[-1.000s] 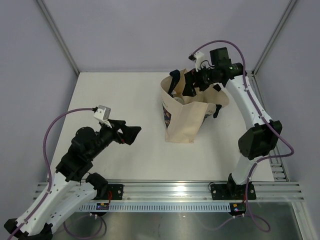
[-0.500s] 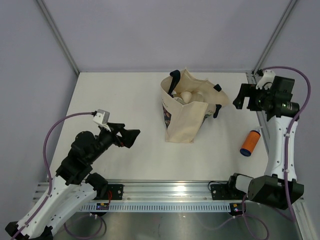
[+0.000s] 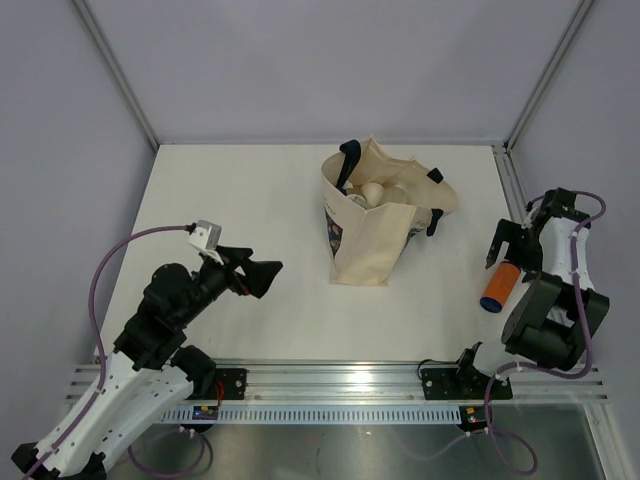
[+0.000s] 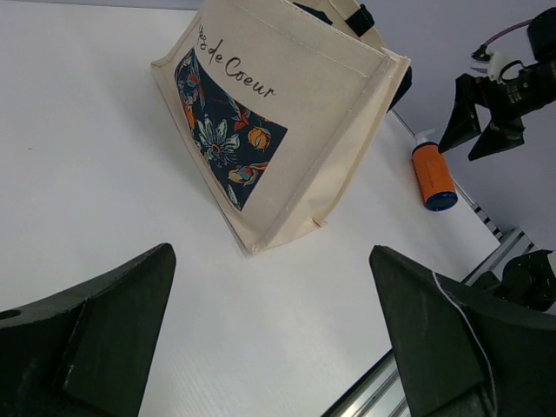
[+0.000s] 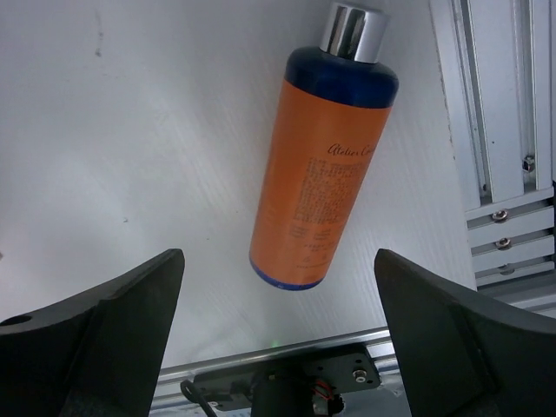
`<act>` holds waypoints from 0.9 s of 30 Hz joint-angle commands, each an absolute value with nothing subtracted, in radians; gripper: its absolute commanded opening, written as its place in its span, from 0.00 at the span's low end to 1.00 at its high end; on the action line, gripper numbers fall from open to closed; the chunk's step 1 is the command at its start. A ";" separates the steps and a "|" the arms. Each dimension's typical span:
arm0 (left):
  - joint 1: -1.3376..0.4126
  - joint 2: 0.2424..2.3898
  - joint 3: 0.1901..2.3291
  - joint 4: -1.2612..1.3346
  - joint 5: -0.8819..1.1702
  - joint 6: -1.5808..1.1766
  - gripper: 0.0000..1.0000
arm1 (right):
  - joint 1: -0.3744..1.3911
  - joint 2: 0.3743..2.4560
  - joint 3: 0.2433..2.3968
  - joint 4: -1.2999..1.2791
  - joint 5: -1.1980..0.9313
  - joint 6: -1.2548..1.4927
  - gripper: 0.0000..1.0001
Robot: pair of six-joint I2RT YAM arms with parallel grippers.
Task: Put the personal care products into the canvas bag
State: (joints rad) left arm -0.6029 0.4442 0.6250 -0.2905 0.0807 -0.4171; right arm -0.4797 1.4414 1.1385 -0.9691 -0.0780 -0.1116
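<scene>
I should keep lowering, because the orange bottle (image 3: pixel 500 287) lies lengthwise between my right gripper's open fingers, clear of the rail. I will go down until they are on either side of its body (image 5: pixel 321 178), then close them.
The canvas bag (image 3: pixel 372 235) stands upright mid-table, mouth open, with cream-coloured personal care products (image 3: pixel 373 192) inside; its floral print side (image 4: pixel 224 130) faces the left wrist view. One orange bottle (image 3: pixel 497 285) with a dark blue shoulder and silver cap (image 5: pixel 353 31) lies flat near the table's right edge. My right gripper (image 3: pixel 509 250) hovers just above that bottle (image 5: pixel 321 174), open (image 5: pixel 278 257), its fingers on either side of the bottle's base and apart from it. My left gripper (image 3: pixel 258 272) hangs open and empty (image 4: pixel 271 254) left of the bag.
An aluminium rail (image 5: pixel 497 130) runs along the table's right edge, close to the orange bottle. Another rail (image 3: pixel 340 381) crosses the near edge by the arm bases. Grey walls enclose the table on three sides.
My right arm has swung from the bag's mouth out to the right and down over the orange bottle. The left arm has barely moved.
</scene>
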 commanded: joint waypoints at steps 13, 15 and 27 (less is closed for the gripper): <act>-0.600 0.420 0.604 -0.232 0.106 -0.437 0.99 | -0.472 1.821 1.209 -0.850 0.077 -0.162 1.00; -0.600 0.422 0.601 -0.230 0.098 -0.443 0.99 | -0.469 1.853 1.216 -0.845 0.074 -0.185 0.99; -0.600 0.460 0.606 -0.199 0.078 -0.446 0.99 | -0.419 1.948 1.269 -0.923 -0.073 -0.259 0.54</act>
